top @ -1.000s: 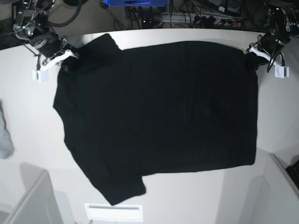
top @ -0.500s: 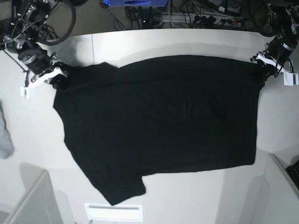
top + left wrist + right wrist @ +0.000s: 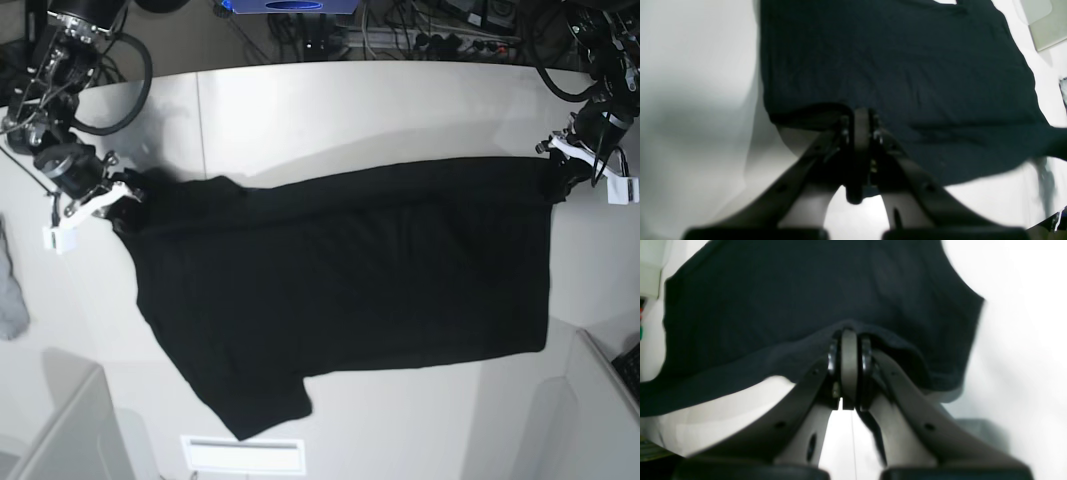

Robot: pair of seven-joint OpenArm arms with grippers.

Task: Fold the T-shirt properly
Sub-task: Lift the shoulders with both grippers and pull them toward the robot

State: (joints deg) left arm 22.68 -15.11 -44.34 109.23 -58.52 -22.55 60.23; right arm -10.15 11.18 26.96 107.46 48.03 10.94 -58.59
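The T-shirt's held edge (image 3: 345, 212) is stretched straight between both grippers, so my right gripper keeps bringing it down until it lies flat on the T-shirt's body (image 3: 195, 275), then lets go.
The black T-shirt (image 3: 340, 280) lies spread on the white table (image 3: 330, 110), its far edge lifted and drawn over the body. My left gripper (image 3: 555, 180), on the right of the base view, is shut on the shirt's far right corner. My right gripper (image 3: 125, 200), on the left, is shut on the far left corner by the sleeve. In the left wrist view the closed fingers (image 3: 862, 133) pinch a fold of the T-shirt (image 3: 890, 66). The right wrist view shows the same pinch (image 3: 848, 350) on the dark cloth of the T-shirt (image 3: 806, 290). No print shows.
A small grey cloth (image 3: 10, 290) lies at the table's left edge. Raised white panels stand at the near left (image 3: 70, 430) and near right (image 3: 600, 400). A white slot plate (image 3: 243, 455) sits at the front edge. Cables and gear (image 3: 420, 30) crowd the back.
Both grippers have moved toward the near side of the table, dragging the shirt's far edge with them. More bare table now shows behind the shirt.
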